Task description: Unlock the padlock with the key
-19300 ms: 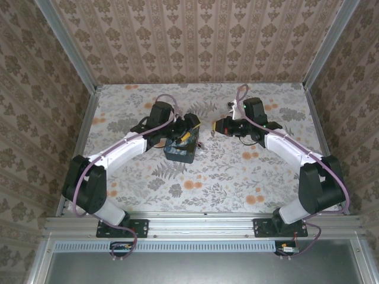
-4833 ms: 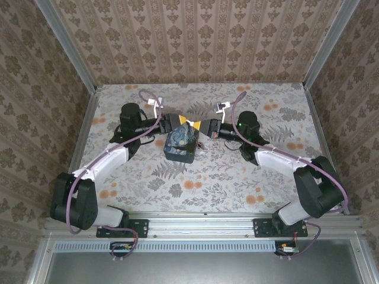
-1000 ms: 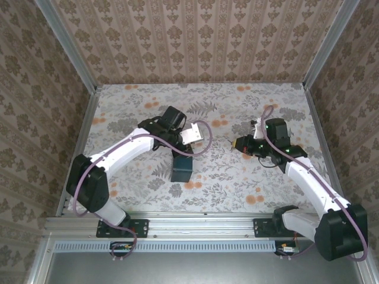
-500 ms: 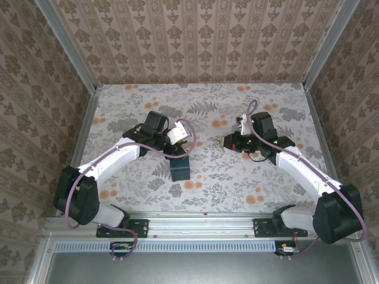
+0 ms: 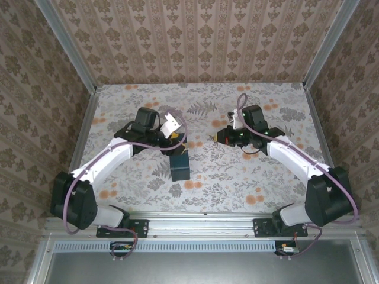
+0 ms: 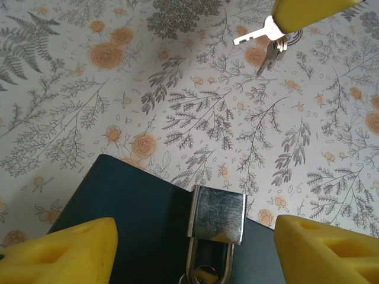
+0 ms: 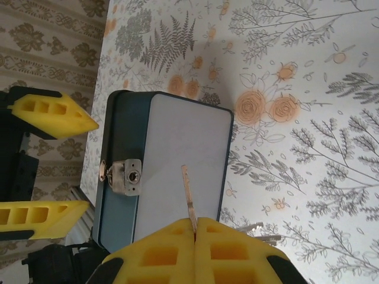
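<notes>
The padlock hangs unheld (image 7: 126, 177) on the latch of the box. My left gripper should grip the padlock's body (image 6: 218, 214) and keep it steady before my right gripper puts the key in.
A small silver padlock (image 6: 217, 215) hangs on the latch of a dark-blue box (image 5: 179, 167) that stands on edge on the table. Its keyhole faces the right wrist camera, the padlock (image 7: 126, 176) sitting on the box's (image 7: 177, 160) narrow side. My left gripper (image 6: 195, 248) is open, one yellow finger (image 6: 59, 251) on each side of the padlock, not touching it. My right gripper (image 7: 195, 222) is shut on the key (image 7: 188, 192), whose blade points toward the box, short of the padlock. In the top view the right gripper (image 5: 218, 137) faces the left gripper (image 5: 179, 141).
Spare keys (image 6: 273, 52) dangle from the held key's ring (image 7: 254, 228). The floral table cover (image 5: 237, 177) is hemmed by patterned walls (image 5: 195, 41) and metal corner posts (image 5: 89, 89). The left fingers (image 7: 53, 112) stand above the box.
My left gripper has pulled back left. The right gripper has moved left with the key, toward the box.
</notes>
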